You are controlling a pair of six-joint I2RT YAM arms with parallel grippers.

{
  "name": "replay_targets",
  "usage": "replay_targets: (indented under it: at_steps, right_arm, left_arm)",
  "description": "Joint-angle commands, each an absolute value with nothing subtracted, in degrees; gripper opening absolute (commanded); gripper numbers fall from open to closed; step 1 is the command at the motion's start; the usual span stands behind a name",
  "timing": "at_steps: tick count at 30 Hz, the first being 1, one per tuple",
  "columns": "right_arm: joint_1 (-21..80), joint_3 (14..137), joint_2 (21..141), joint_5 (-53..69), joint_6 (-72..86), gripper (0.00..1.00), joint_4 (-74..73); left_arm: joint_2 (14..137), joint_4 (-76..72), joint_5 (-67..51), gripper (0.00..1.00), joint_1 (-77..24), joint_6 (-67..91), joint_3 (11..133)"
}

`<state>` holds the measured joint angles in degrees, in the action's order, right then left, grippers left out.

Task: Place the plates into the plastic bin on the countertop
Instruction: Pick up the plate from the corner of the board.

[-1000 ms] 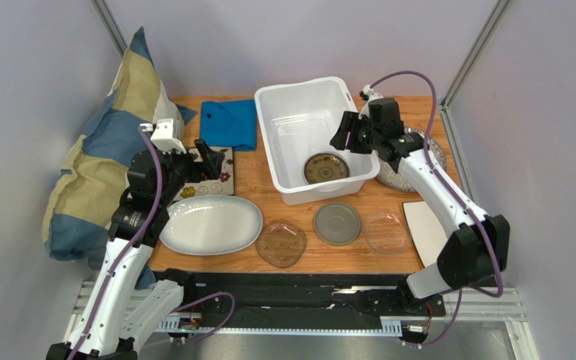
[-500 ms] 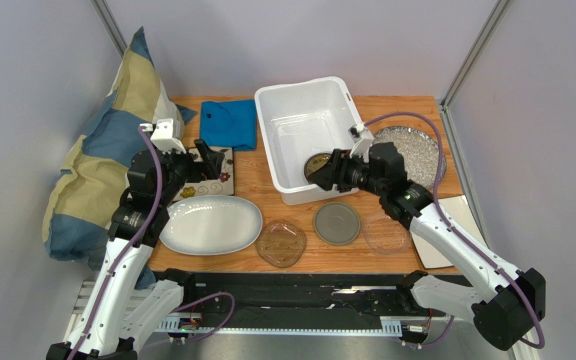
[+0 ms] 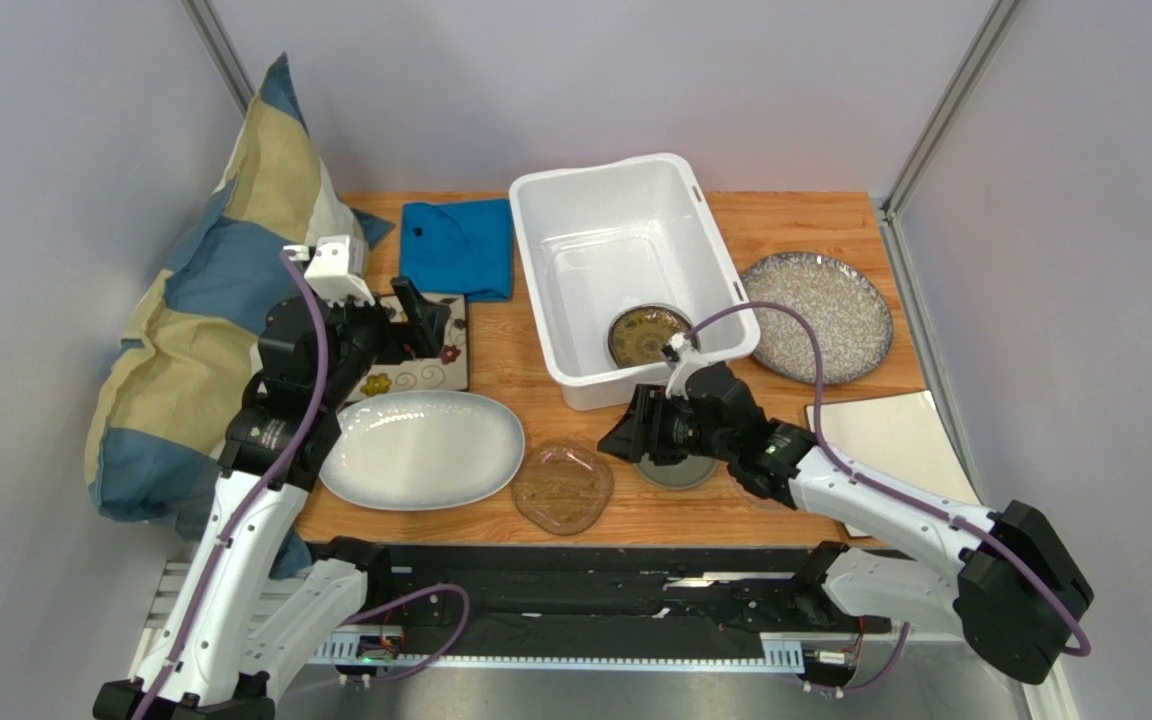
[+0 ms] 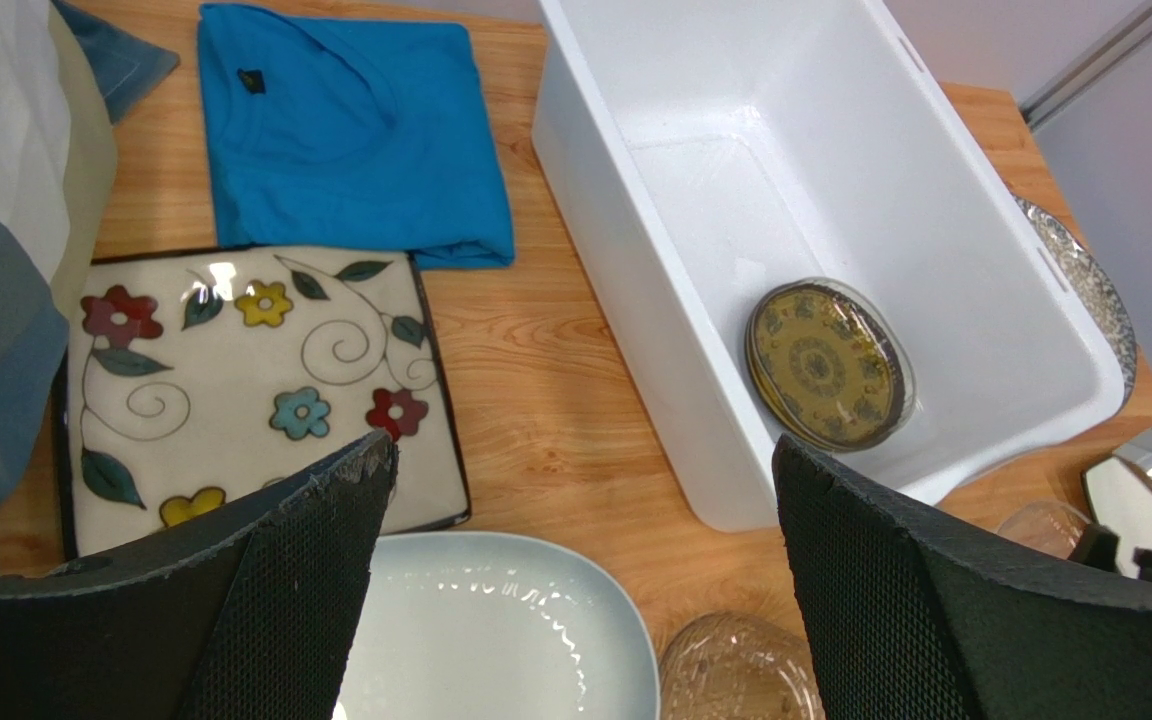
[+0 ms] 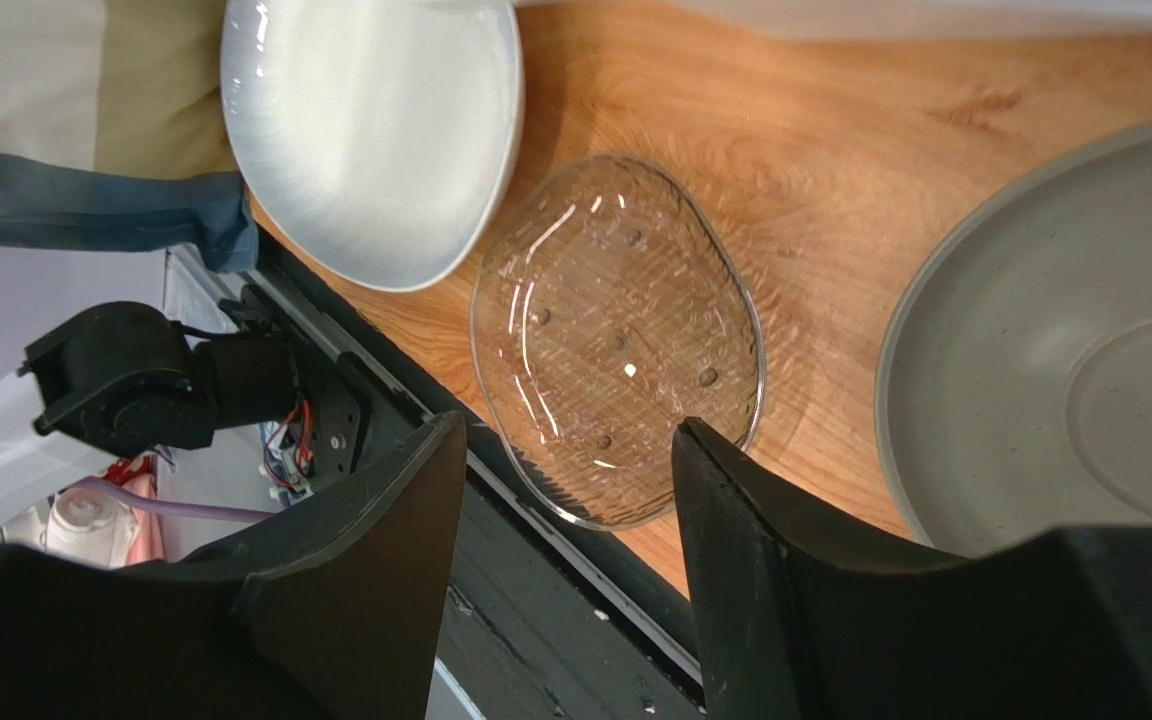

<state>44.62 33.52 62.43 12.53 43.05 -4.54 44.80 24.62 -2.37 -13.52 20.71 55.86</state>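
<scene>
The clear glass plate (image 3: pixel 563 488) will overlap the edge of the small yellow-patterned plate (image 3: pixel 648 335) when I lower it into the bin's near end, because the yellow-patterned plate fills much of that end.
The white plastic bin (image 3: pixel 597 170) stands at the back middle of the countertop (image 3: pixel 507 360), with a small yellow-patterned plate (image 3: pixel 648 335) lying in it. My right gripper (image 3: pixel 620 440) hovers open and empty low over the front, between a clear glass plate (image 5: pixel 612 330) and a small grey round plate (image 5: pixel 1078 390). My left gripper (image 4: pixel 582 450) hangs wide open above the floral square plate (image 4: pixel 237 390) and the white oval platter (image 4: pixel 492 645). A grey-speckled round plate (image 3: pixel 818 315) and a white square plate (image 3: pixel 898 435) lie to the right.
A folded blue cloth (image 3: pixel 458 248) lies at the back left beside the bin. A blue and yellow pillow (image 3: pixel 214 300) leans against the left wall. The black metal rail (image 3: pixel 582 578) runs along the near table edge under my right arm.
My right arm has swung from above the bin's right rim down to the table front, over the grey and glass plates. Its jaws stayed apart. The left arm has not moved.
</scene>
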Motion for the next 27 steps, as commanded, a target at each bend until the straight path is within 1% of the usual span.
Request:
replay_targets:
  at_steps: [1,6,14,27]
  right_arm:
    - [48.0,32.3,65.4,9.9,47.4,0.56,3.6]
    - [49.0,29.9,69.6,8.6,48.9,0.56,5.2]
    - [49.5,25.8,72.2,6.9,50.4,0.56,7.6]
    - [51.7,25.3,78.7,3.9,51.3,0.55,10.8]
  left_arm:
    - [44.7,23.0,-3.1,0.99,-13.6,20.8,56.0]
    - [44.6,23.3,-2.2,0.99,-13.6,20.6,56.1]
    - [44.4,23.2,-2.5,0.99,-13.6,20.7,56.0]
    - [43.9,23.1,-2.6,0.99,-13.6,20.7,56.0]
